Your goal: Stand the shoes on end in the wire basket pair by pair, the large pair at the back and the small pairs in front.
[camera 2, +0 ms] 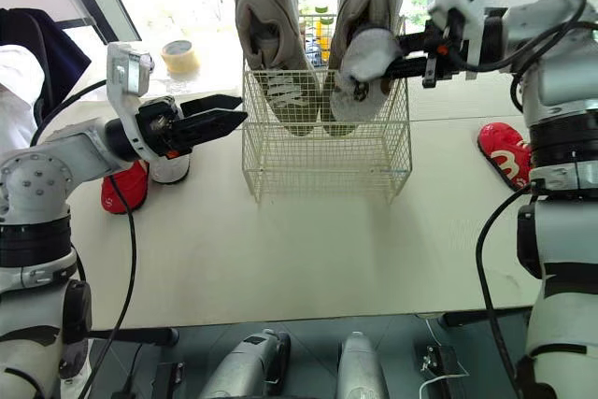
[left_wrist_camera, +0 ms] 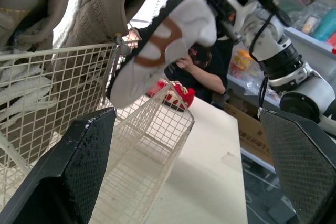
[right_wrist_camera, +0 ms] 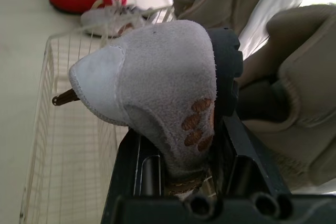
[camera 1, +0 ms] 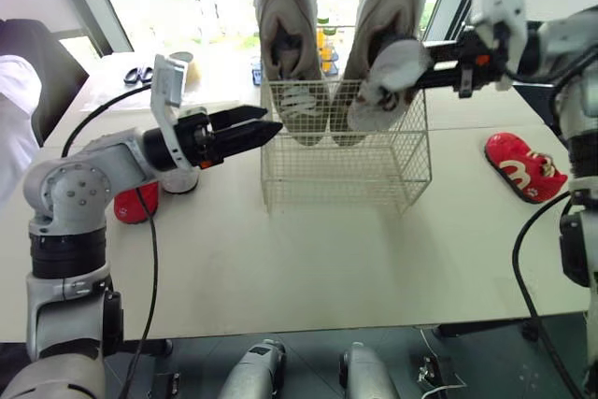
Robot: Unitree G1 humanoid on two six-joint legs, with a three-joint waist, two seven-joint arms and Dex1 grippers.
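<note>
The basket's empty front slot (camera 1: 299,139) is a tight space between wire panels. The white shoe (camera 1: 180,180) will stay propped up on its end when I lower it in.
A wire basket (camera 1: 346,170) stands mid-table. Two large beige shoes (camera 1: 288,39) (camera 1: 388,7) stand on end along its back, toes down. My right gripper (camera 1: 422,64) is shut on a small white shoe (camera 1: 388,79) with a brown paw print (right_wrist_camera: 197,121), held above the basket's right front, just clear of the right beige shoe. My left gripper (camera 1: 273,121) hovers open and empty at the basket's upper left edge. A red shoe (camera 1: 523,167) lies on the table to the right. Another red shoe (camera 1: 134,205) and a white shoe (camera 1: 179,180) sit under my left arm.
A person's white sleeve (camera 1: 13,100) shows at the far left, and another person (left_wrist_camera: 202,72) sits beyond the table's end. Scissors (camera 1: 138,74) and a tape roll (camera 2: 179,56) lie on the back ledge. Bottles (camera 1: 326,44) stand behind the basket.
</note>
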